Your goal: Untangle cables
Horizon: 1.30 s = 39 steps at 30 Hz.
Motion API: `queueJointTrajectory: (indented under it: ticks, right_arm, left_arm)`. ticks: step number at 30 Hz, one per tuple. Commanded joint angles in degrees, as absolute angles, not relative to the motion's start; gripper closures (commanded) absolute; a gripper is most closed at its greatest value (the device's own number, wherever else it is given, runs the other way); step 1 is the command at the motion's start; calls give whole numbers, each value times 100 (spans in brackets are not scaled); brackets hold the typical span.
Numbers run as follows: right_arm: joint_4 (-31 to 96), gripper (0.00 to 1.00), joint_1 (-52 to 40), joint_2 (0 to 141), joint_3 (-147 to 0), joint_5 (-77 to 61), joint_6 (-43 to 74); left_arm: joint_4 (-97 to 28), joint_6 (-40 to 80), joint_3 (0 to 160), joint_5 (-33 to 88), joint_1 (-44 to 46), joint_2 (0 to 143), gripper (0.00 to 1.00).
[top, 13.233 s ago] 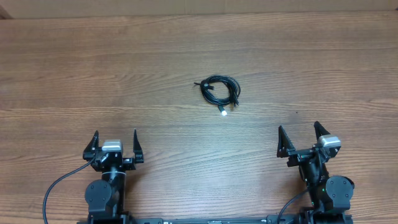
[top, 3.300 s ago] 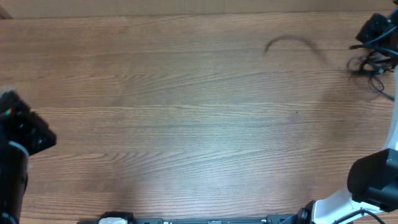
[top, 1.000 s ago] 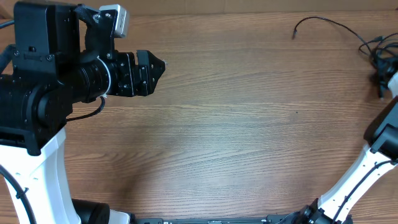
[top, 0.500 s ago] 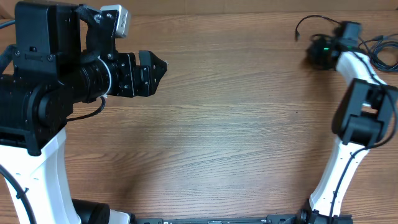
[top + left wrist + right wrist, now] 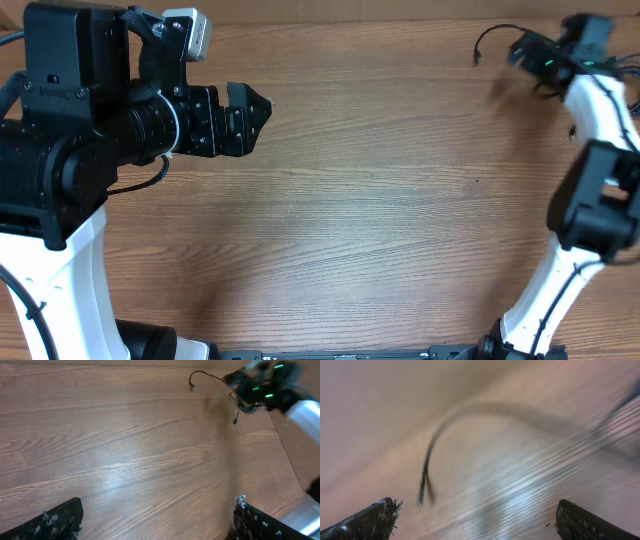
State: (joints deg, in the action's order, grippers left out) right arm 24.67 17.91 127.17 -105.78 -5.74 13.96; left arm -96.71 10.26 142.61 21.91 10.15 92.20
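Observation:
The loose cable's end (image 5: 477, 57) rests clear of the heap (image 5: 630, 72) of cables, but the rest is still coiled up, so I should next close my empty right gripper away from the heap and then bring its shut fingers to the coil.
The cables are thin black cords at the table's far right corner. One loose strand (image 5: 492, 34) curves out leftward, and it also shows in the left wrist view (image 5: 204, 375) with a plug tip at its end. More strands (image 5: 239, 404) bunch beside my right gripper (image 5: 522, 50), which is blurred with motion. In the right wrist view the blurred strand (image 5: 445, 422) arcs ahead of my right gripper (image 5: 480, 520), whose fingers are wide apart and empty. My left gripper (image 5: 262, 106) hangs open and empty over the left half of the table, far from the cables; its fingers (image 5: 160, 520) frame bare wood.
The wooden table (image 5: 380, 220) stretches between the arms. My left arm's large black body (image 5: 90, 110) fills the upper left of the overhead view. My right arm's white links (image 5: 590, 200) run along the right edge. The table's far edge (image 5: 350, 22) is just behind the cables.
My right gripper has swung up and slightly right toward the far edge, next to the loose strand. The strand has moved from mid-table to the far right corner. My left arm has risen well up.

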Motion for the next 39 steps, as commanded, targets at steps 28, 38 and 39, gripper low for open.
queueJointTrajectory:
  ticks: [28, 38, 39]
  right_arm:
    - [939, 5, 2510, 11491, -10827, 1531, -346]
    - [-554, 30, 3210, 13041, -10807, 1234, -327]
    - [-720, 30, 3256, 13209, -10807, 1234, -327]
  left_arm:
    - [-9679, 766, 14269, 2032, 1057, 9188, 0]
    - [-9679, 617, 14258, 1741, 1059, 9365, 0]
    - [-9679, 617, 14258, 1741, 1057, 9384, 0]
